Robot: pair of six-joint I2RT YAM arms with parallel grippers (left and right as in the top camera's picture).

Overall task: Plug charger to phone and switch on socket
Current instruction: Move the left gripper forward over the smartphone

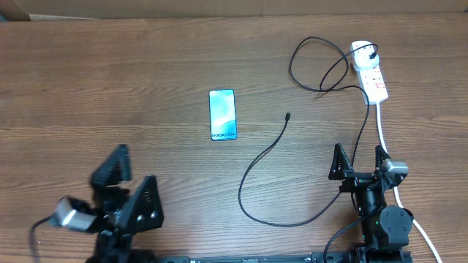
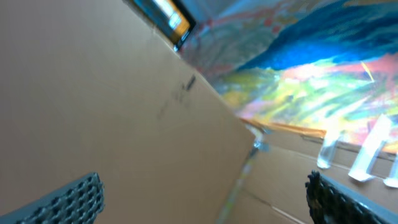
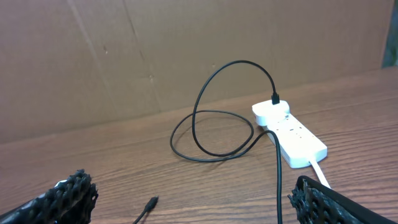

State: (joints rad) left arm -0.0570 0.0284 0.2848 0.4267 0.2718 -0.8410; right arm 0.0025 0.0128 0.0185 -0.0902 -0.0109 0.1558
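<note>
The cardboard wall [image 2: 137, 118] is in front of my left gripper, which points away from the phone. Next, I turn my left gripper down and grip the phone [image 1: 223, 115] by its long sides.
The phone [image 1: 223, 115] lies flat mid-table, blue screen up. The black charger cable [image 1: 270, 153] loops from its plug in the white socket strip [image 1: 369, 73] down across the table; its free connector tip [image 1: 288, 115] rests right of the phone. In the right wrist view the tip [image 3: 150, 203] lies between the fingers, with the strip [image 3: 289, 134] and cable loops [image 3: 214, 134] farther off. My right gripper [image 1: 360, 162] is open and empty near the front edge. My left gripper [image 1: 131, 183] is open and empty at front left, tilted up off the table.
The strip's thick white cord [image 1: 384, 135] runs down past the right arm. A cardboard wall [image 3: 186, 56] stands behind the table. The left wrist view shows cardboard [image 2: 112, 112] and a colourful backdrop [image 2: 323, 68].
</note>
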